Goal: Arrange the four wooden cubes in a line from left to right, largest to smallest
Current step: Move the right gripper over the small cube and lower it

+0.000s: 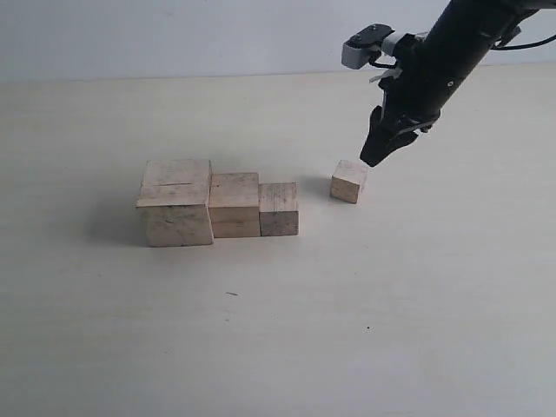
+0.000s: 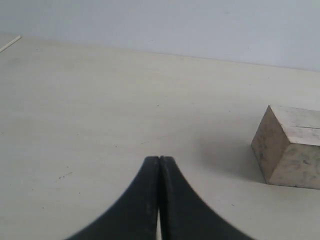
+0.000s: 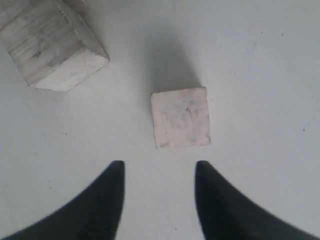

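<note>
The smallest cube point(image 1: 348, 182) is crooked to the row and farther back. Next, my right gripper picks it up and turns it square before putting it down next to the smaller cube.
Three wooden cubes stand touching in a row: the largest cube point(image 1: 176, 201) with a slit line on top, a middle cube point(image 1: 234, 204), then a smaller cube point(image 1: 278, 208). The smallest cube point(image 1: 349, 181) point(image 3: 180, 118) sits apart, to the right and a little farther back. My right gripper point(image 1: 375, 155) point(image 3: 159, 167) hangs open just above and to the right of it, nothing between its fingers. The smaller cube's corner point(image 3: 50, 47) shows in the right wrist view. My left gripper point(image 2: 159, 159) is shut and empty, well above the table, with the largest cube point(image 2: 292, 145) off to one side.
The pale table point(image 1: 278, 330) stretches around the cubes. The black right arm point(image 1: 452, 52) reaches in from the upper right. A light wall point(image 1: 174, 35) bounds the far edge of the table.
</note>
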